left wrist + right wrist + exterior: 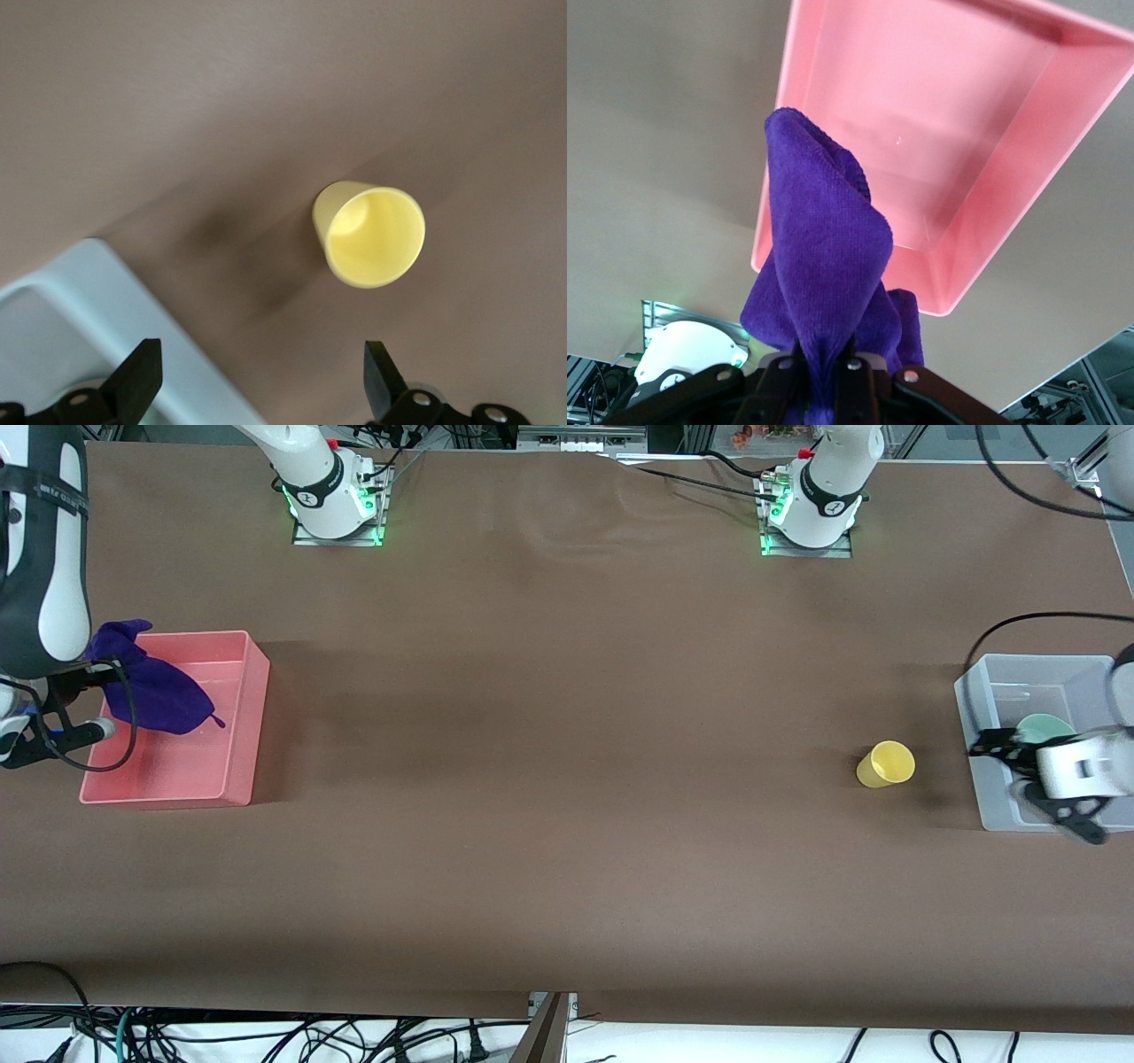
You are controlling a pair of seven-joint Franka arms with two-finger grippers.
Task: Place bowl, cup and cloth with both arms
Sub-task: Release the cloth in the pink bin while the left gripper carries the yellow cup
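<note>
I expect the yellow cup (pixel 886 764) to fit inside the mint-green bowl (pixel 1044 727) when I lower the cup into the grey bin, because the bowl is wider than the cup.
The purple cloth (pixel 155 691) hangs from my right gripper (pixel 93 677), which is shut on one end of it over the pink bin (pixel 241 717). The right wrist view shows the cloth (pixel 824 257) pinched in the gripper (pixel 828 376) above the bin (pixel 1028 168). The yellow cup (pixel 886 764) stands upright on the table beside the grey bin (pixel 982 779). The mint-green bowl (pixel 1045 729) sits in that grey bin. My left gripper (pixel 1028 784) is open and empty over the grey bin's edge, with the cup (pixel 372 235) ahead of its fingers (pixel 133 381).
The grey bin's corner (pixel 53 301) shows in the left wrist view. The two arm bases stand at the table's edge farthest from the front camera. The pink bin is at the right arm's end of the table, the grey bin at the left arm's end.
</note>
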